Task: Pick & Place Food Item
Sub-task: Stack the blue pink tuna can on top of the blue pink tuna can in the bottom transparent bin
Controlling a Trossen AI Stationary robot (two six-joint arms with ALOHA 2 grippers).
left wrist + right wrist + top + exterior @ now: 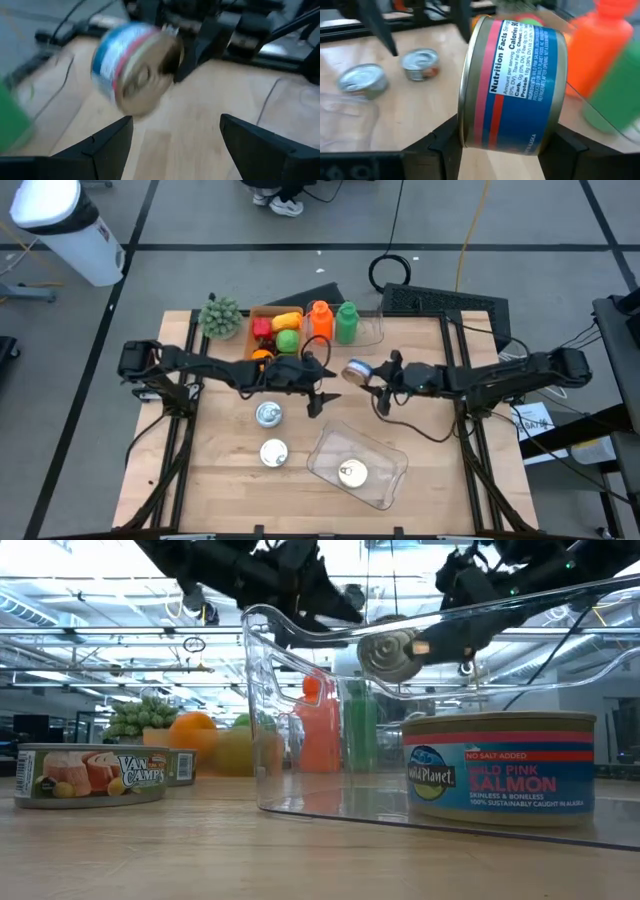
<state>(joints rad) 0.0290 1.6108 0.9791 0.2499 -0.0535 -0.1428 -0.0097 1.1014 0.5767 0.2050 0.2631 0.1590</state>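
The can's free side (350, 371) faces the spread fingers of the left gripper (332, 385), so the robot's right gripper should keep moving toward them and let go once they close on it.
A blue-and-red labelled can (512, 85) sits in my right gripper (504, 137), lifted above the table's middle (357, 370), and shows high in the low view (388, 652). My left gripper (320, 388) is open and hangs just left of that can, facing it (135, 67) with spread fingers (175, 132). Two more cans rest on their flat bases on the table (268, 414) (274, 452). A clear container (358, 463) near the front holds a salmon can (500, 770). My right gripper pinches the can between its two fingers, one finger (442, 142) against the rimmed flat end (466, 100) and the other (567, 145) against the opposite end. The fingers come level from the table's right side. The can lies on its side, lifted clear of the table.
Along the far edge sit a box of toy fruit (275, 330), a green leafy plant (220, 317), an orange bottle (320, 320) and a green bottle (346, 320). A Van Camp's can (95, 775) is near the container. Bare wood lies front left (215, 480).
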